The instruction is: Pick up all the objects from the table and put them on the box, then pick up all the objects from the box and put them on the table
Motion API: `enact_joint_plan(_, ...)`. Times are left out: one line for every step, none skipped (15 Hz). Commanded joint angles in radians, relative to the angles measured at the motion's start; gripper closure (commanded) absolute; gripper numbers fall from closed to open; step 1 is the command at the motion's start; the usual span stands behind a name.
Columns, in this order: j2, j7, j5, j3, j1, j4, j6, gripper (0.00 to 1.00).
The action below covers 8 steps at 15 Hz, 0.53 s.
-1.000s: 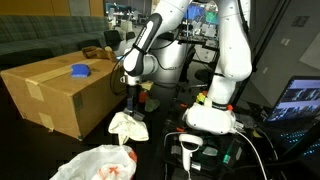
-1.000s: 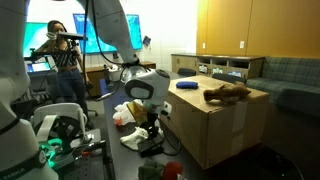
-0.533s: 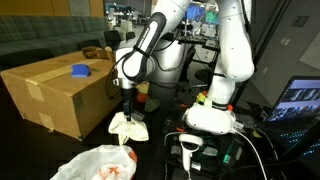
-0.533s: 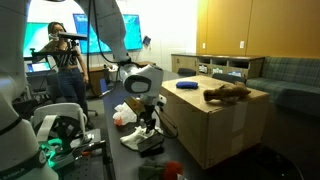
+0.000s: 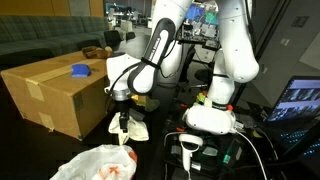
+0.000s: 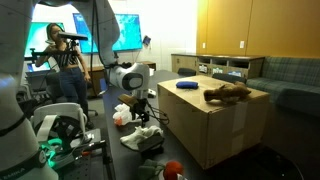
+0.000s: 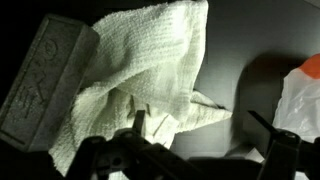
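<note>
The cream-white cloth's raised fold (image 7: 163,106) is facing the gripper's open fingers, clear of the grey block, so the robot should now lower them until they are on both sides of the fold (image 5: 130,128), then close them.
The cream-white cloth (image 7: 140,70) lies crumpled on the black table (image 7: 245,35). My gripper (image 7: 205,130) is open just above it, with one fingertip (image 7: 138,122) over the cloth's edge and a cloth corner pointing into the gap. In both exterior views the gripper (image 5: 121,124) (image 6: 141,119) hangs low over the cloth (image 5: 133,127) (image 6: 140,139), beside the brown cardboard box (image 5: 50,92) (image 6: 215,130). On the box rest a blue square pad (image 5: 80,71) (image 6: 187,85) and a brown lump (image 6: 228,94). A white plastic bag with red print (image 5: 100,162) (image 7: 300,100) lies nearby.
A grey flat block with raised markings (image 7: 45,75) lies against the cloth. A white VR hand controller (image 5: 190,150) stands by the robot base (image 5: 210,118). A small orange-red item (image 6: 172,168) sits near the table's front. A person (image 6: 60,60) stands behind, and a couch (image 5: 40,40) is beyond the box.
The arm has moved along the box's side toward the white plastic bag, with the open gripper low over the cream cloth. The items on the box have not moved.
</note>
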State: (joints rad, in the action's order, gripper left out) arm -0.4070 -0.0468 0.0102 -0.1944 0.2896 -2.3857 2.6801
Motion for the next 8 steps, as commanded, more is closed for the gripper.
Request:
enact_joint_plan(-0.076, -0.154, -0.176, 0.106, 0.123, 0.038, 0.068, 0.00)
enact_joint_plan(-0.108, -0.199, -0.227, 0.143, 0.160, 0.055, 0.075, 0.00)
enact_joint_plan(-0.127, -0.239, -0.269, 0.178, 0.192, 0.061, 0.078, 0.00)
enact_joint_plan(-0.139, -0.261, -0.304, 0.203, 0.216, 0.059, 0.087, 0.00)
enact_joint_plan(-0.158, -0.287, -0.336, 0.234, 0.239, 0.065, 0.089, 0.00)
enact_joint_plan(-0.165, -0.315, -0.372, 0.269, 0.268, 0.065, 0.084, 0.00)
enact_joint_plan(-0.173, -0.333, -0.404, 0.299, 0.289, 0.066, 0.079, 0.00)
enact_joint_plan(-0.181, -0.348, -0.436, 0.329, 0.305, 0.068, 0.071, 0.00)
